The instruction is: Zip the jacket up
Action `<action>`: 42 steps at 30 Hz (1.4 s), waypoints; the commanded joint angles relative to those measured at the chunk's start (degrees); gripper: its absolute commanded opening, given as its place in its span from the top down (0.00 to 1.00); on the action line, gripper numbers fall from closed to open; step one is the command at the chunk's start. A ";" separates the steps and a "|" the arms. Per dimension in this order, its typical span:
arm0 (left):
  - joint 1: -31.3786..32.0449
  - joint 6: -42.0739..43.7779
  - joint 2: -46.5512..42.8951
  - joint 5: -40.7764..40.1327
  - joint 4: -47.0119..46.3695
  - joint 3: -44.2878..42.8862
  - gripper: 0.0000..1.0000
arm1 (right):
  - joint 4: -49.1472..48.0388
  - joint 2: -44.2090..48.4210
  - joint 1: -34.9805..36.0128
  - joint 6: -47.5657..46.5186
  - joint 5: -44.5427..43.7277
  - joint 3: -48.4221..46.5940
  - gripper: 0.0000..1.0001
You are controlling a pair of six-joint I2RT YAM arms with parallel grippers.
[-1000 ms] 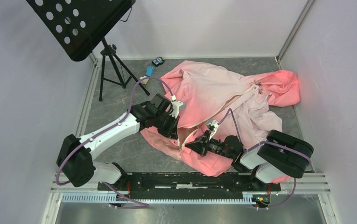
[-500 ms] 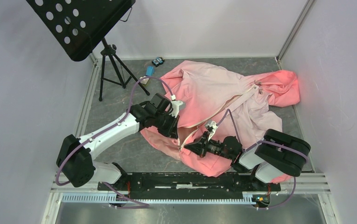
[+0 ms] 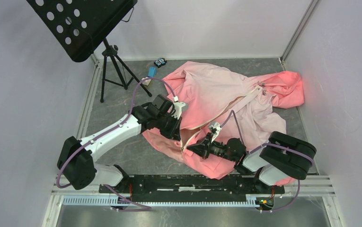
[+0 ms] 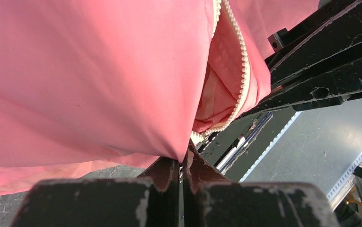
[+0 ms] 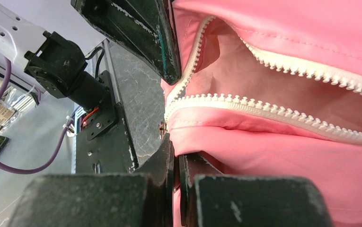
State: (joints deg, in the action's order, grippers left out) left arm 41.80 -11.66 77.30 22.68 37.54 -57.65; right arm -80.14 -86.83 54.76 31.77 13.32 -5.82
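The robot's left gripper is pinching the jacket's fabric above the zipper's bottom end, so it should let go, swing lower and grab the jacket's hem corner next to that end.
The pink jacket lies spread on the grey table, hood at the far right, its cream-white zipper strip running diagonally down to the near hem. My left gripper is shut on the jacket's fabric at the bottom of the opening. My right gripper is shut on the other side's hem, just under the zipper teeth. The two zipper sides stand apart with the lining showing between them. The slider is not clearly visible.
A black music stand on a tripod stands at the far left. A small blue object and a dark one lie near the back wall. White walls enclose the table; the arm base rail runs along the near edge.
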 commanded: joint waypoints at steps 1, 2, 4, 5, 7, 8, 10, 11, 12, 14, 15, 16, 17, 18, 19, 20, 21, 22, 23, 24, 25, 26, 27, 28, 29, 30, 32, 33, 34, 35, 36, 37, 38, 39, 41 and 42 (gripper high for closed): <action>-0.14 0.81 -1.20 1.92 -1.51 0.47 0.98 | -3.71 1.52 0.27 -1.38 -1.62 -0.59 1.00; -0.19 0.76 -1.20 2.00 -1.59 0.52 0.98 | -3.71 1.50 0.26 -1.36 -1.66 -0.67 0.99; -0.16 0.76 -1.10 2.16 -1.68 0.52 0.98 | -3.96 1.38 0.26 -1.11 -1.80 -0.72 1.00; -0.14 0.81 -1.07 2.20 -1.68 0.52 0.98 | -4.05 1.39 0.26 -1.09 -1.88 -0.72 1.00; -0.14 0.76 -1.01 2.35 -1.71 0.58 0.98 | -4.15 1.48 0.26 -0.90 -2.44 -0.53 1.00; -0.14 0.76 -0.98 2.51 -1.68 0.61 0.98 | -4.23 1.55 0.31 -0.83 -2.95 -0.34 1.00; -0.14 0.74 -0.90 3.04 -1.85 0.78 0.98 | -4.63 1.56 0.26 -0.72 -3.48 -0.14 1.00; -0.14 0.68 -0.74 3.31 -1.88 0.87 0.98 | -4.89 1.49 0.30 -0.65 -3.67 -0.04 1.00; -0.14 0.68 -0.54 3.61 -1.86 0.87 0.98 | -5.30 1.39 0.26 -0.61 -3.80 -0.02 1.00; -0.14 0.68 -0.32 3.68 -1.88 0.95 0.98 | -6.30 1.14 0.26 -0.47 -3.90 -0.28 1.00; -0.07 0.72 -0.22 3.83 -1.87 0.95 0.98 | -6.61 0.92 0.28 -0.36 -3.75 -0.45 1.00; -0.08 0.72 0.03 4.18 -1.86 0.96 0.98 | -7.13 0.79 0.25 -0.31 -3.63 -0.57 1.00; -0.05 0.75 0.28 4.51 -1.86 0.97 0.98 | -7.58 0.75 0.26 -0.20 -3.86 -0.52 1.00; -0.08 0.76 0.39 4.61 -1.86 1.04 0.98 | -8.02 0.78 0.26 -0.17 -4.16 -0.31 1.00; -0.05 0.76 0.51 4.47 -1.86 1.13 0.98 | -8.36 1.03 0.27 -0.13 -4.77 -0.09 1.00; -0.05 0.76 0.56 4.12 -1.62 1.13 0.98 | -8.37 1.49 0.27 -0.22 -5.51 0.14 1.00; -0.05 0.84 0.71 4.04 -1.46 1.13 0.98 | -8.37 1.98 0.21 -0.22 -5.98 0.39 1.00; -0.05 0.85 0.83 4.25 -1.46 1.15 0.98 | -8.25 2.47 0.19 -0.31 -6.57 0.49 1.00; 0.01 0.92 0.86 4.53 -1.47 1.22 0.98 | -7.87 2.86 0.17 -0.32 -6.88 0.46 1.00; 0.08 0.98 0.84 4.73 -1.46 1.22 0.98 | -7.24 3.14 0.10 -0.32 -7.24 0.24 1.00; 0.04 1.02 0.80 4.74 -1.44 1.22 0.98 | -6.85 3.19 0.05 -0.39 -7.50 -0.12 1.00; 0.03 1.11 0.73 4.66 -1.43 1.27 0.98 | -6.62 3.09 0.08 -0.08 -7.67 -0.40 1.00; 0.11 1.19 0.68 4.79 -1.43 1.31 0.98 | -6.69 2.89 0.09 0.23 -7.80 -0.49 1.00; 0.12 1.28 0.63 4.82 -1.47 1.31 0.98 | -6.86 2.79 -0.15 0.68 -7.80 -0.63 0.99; 0.21 1.29 0.55 4.76 -1.46 1.39 0.98 | -6.96 2.64 -0.32 0.98 -7.57 -0.70 1.00; 0.21 1.37 0.46 4.40 -1.14 1.29 0.98 | -6.83 2.62 -0.44 1.09 -7.01 -0.98 1.00; 0.21 1.47 0.15 2.72 -0.71 1.03 0.98 | -6.43 2.47 -0.42 0.92 -5.92 -1.35 1.00; 0.21 1.47 -0.18 1.96 -0.46 0.73 0.98 | -6.34 2.35 -0.45 0.91 -5.72 -1.28 1.00; 0.13 1.31 -0.61 1.30 -0.45 0.61 0.97 | -6.42 2.14 -0.49 0.87 -5.63 -1.10 0.99; 0.12 0.93 -1.16 0.40 -0.46 0.45 0.93 | -6.44 1.87 -0.45 0.93 -5.69 -0.83 1.00; 0.12 0.55 -1.65 -1.11 -0.41 0.36 0.87 | -6.52 1.47 -0.46 0.99 -5.68 -0.64 1.00; 0.12 0.12 -2.26 -2.72 -0.07 0.15 0.77 | -6.60 1.06 -0.45 1.06 -5.53 -0.59 1.00; 0.12 -0.18 -2.75 -4.65 0.41 -0.15 0.70 | -6.90 0.44 -0.49 1.09 -5.42 -0.59 1.00; 0.04 -0.93 -3.54 -6.22 0.75 -0.18 0.67 | -7.27 -0.17 -0.43 1.34 -5.13 -0.67 1.00; -0.29 -2.97 -5.56 -8.60 0.93 0.15 0.55 | -8.04 -1.18 -0.49 1.79 -4.52 -0.84 1.00; -0.32 -4.32 -6.91 -9.80 0.94 0.55 0.48 | -7.95 -1.38 -0.41 1.76 -4.40 -0.93 1.00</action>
State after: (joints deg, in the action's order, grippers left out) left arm 41.78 -12.34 75.96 18.96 37.91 -56.60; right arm -82.78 -86.85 54.61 33.28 8.19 -5.65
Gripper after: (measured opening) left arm 0.414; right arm 0.023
